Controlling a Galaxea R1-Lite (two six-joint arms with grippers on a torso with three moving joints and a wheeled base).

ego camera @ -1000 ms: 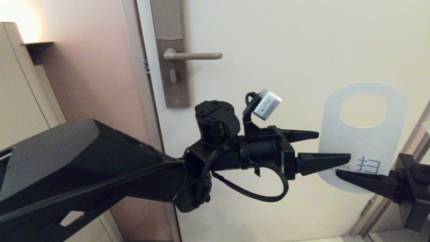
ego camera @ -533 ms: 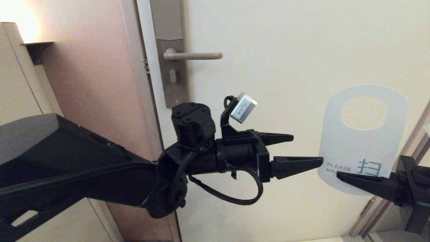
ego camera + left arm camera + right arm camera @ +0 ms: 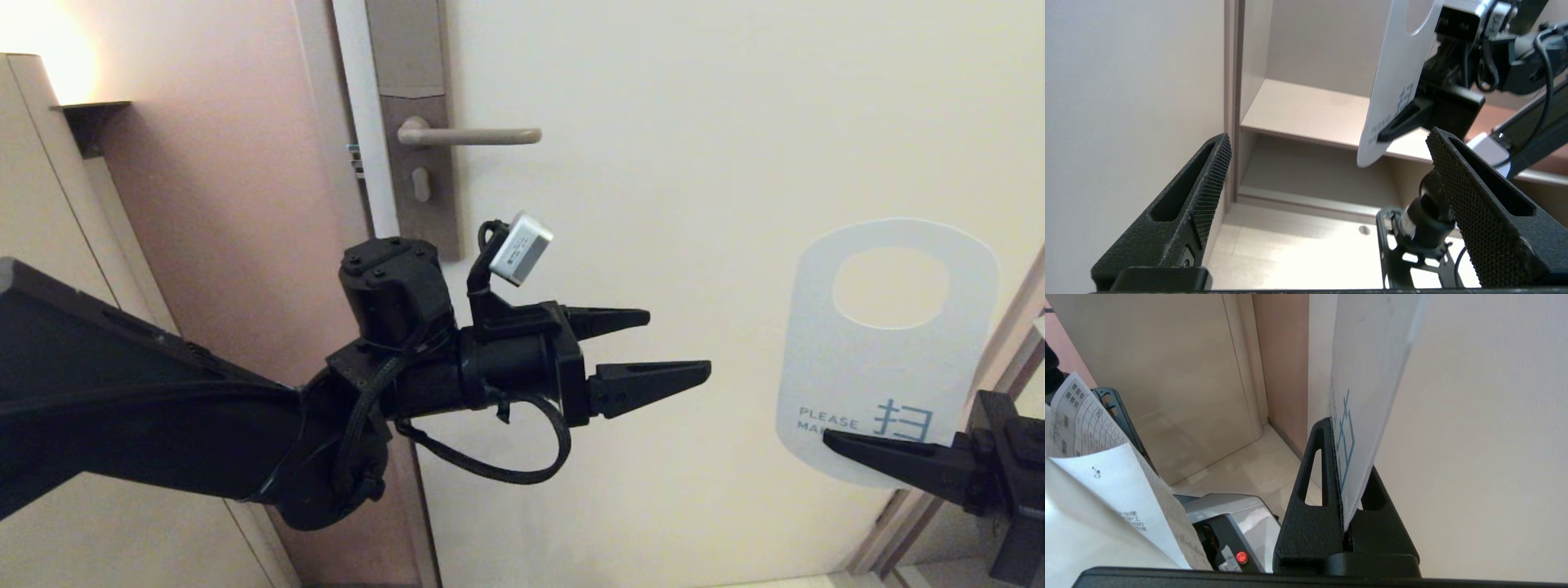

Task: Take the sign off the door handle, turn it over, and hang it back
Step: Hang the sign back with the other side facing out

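I expect the sign (image 3: pixel 882 364) to stay upright when I carry it to the door handle, because it stands straight though it is pinched only at its lower edge.
The sign (image 3: pixel 865 376) shows its white side with "PLEASE" and a blue character, and hangs upright in front of the door at the right. My right gripper (image 3: pixel 826 439) is shut on its lower edge; the right wrist view shows the card (image 3: pixel 1363 375) pinched between the two fingers of that gripper (image 3: pixel 1345 451). My left gripper (image 3: pixel 679 341) is open and holds nothing, well to the left of the sign and apart from it. In the left wrist view the sign (image 3: pixel 1396 81) lies beyond the wide-apart jaws of the left gripper (image 3: pixel 1329 134). The door handle (image 3: pixel 482 135) is bare at the upper left.
The handle sits on a tall lock plate (image 3: pixel 420 212) at the left edge of the cream door (image 3: pixel 694 122). A pink wall (image 3: pixel 237 163) and a cabinet (image 3: pixel 49 245) stand to the left. Printed papers (image 3: pixel 1106 457) lie by the robot's base.
My left gripper has pulled back to the left, away from the sign, and its jaws have stayed wide open. The sign stays in the right gripper and has sunk slightly.
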